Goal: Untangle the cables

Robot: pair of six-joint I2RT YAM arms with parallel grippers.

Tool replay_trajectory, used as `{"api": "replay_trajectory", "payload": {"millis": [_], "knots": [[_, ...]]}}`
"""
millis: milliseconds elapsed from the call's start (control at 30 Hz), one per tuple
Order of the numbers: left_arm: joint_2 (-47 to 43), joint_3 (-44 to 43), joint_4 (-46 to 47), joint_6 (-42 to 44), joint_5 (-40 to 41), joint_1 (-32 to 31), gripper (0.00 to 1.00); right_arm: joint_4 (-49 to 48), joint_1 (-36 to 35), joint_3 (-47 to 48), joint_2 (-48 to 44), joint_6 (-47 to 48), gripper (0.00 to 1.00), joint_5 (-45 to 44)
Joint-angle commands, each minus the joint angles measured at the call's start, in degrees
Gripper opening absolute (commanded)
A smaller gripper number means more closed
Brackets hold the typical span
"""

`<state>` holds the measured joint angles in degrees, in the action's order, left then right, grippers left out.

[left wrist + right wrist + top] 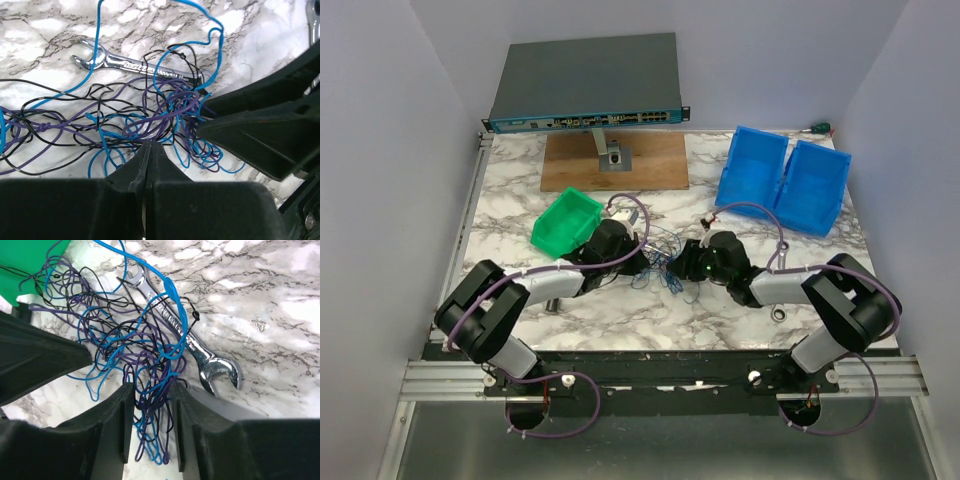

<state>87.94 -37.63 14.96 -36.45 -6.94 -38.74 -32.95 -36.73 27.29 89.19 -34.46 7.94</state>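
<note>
Next, I open my left gripper's closed fingers, as the purple loops (172, 107) sit bunched on the tangle just ahead of them, and lift a purple cable piece (156, 119) first.
The cables (660, 268) are a scribbly tangle of thin blue, purple and black wires in the middle of the marble table. In the left wrist view the cables (165, 107) spread from left to right. My left gripper (150, 146) has its jaws pressed together, and strands run into its tip. In the top view my left gripper (638, 258) is at the tangle's left edge and my right gripper (682, 266) at its right edge. In the right wrist view my right gripper (152, 390) is open, and a hanging bunch of the cables (150, 347) lies between its fingers.
A silver wrench (140, 67) lies on the marble under the tangle, and it also shows in the right wrist view (192, 345). A green bin (565, 220) stands left of the tangle. Two blue bins (785, 180) stand at the back right. A wooden board (615, 160) and a network switch (585, 85) are at the back.
</note>
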Motion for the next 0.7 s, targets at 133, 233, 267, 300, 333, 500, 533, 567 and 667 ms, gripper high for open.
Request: {"api": "replay_trajectory", "payload": {"millis": [133, 233, 267, 300, 333, 500, 533, 567, 667], "knots": [[-8.47, 1.97, -4.97, 2.24, 3.89, 0.09, 0.18, 0.52, -0.01, 3.03, 3.94, 0.01, 0.1, 0.97], [-11.01, 2.08, -6.89, 3.52, 4.61, 0.14, 0.38, 0.4, 0.04, 2.9, 3.88, -0.55, 0.01, 1.24], [-10.97, 1.87, -7.09, 3.85, 4.29, 0.09, 0.47, -0.06, 0.01, 2.66, 3.76, -0.75, 0.01, 1.82], [-10.57, 1.4, -7.37, 4.21, 4.01, 0.09, 0.53, -0.66, 0.02, 2.37, 3.72, -1.04, 0.01, 2.34], [-9.61, 0.92, -7.67, 4.61, 3.67, 0.07, 0.56, -1.28, -0.01, 2.13, 3.59, -1.21, 0.01, 2.66], [-3.14, -6.53, -15.49, 10.75, 1.53, -0.53, 0.68, -1.6, -0.01, 1.59, 2.85, -1.73, 0.01, 2.21], [-2.35, -7.54, -17.44, 11.79, 1.89, -1.1, 0.69, -1.55, -0.01, 1.53, 2.67, -1.62, 0.01, 2.05], [-1.6, -8.55, -18.64, 12.59, 2.28, -1.64, 0.69, -1.5, 0.03, 1.39, 2.44, -1.62, 0.01, 1.95], [0.69, -11.08, -20.98, 14.09, 4.88, -3.01, 0.69, -1.42, 0.01, 1.33, 2.13, -1.81, 0.01, 1.84]]}}
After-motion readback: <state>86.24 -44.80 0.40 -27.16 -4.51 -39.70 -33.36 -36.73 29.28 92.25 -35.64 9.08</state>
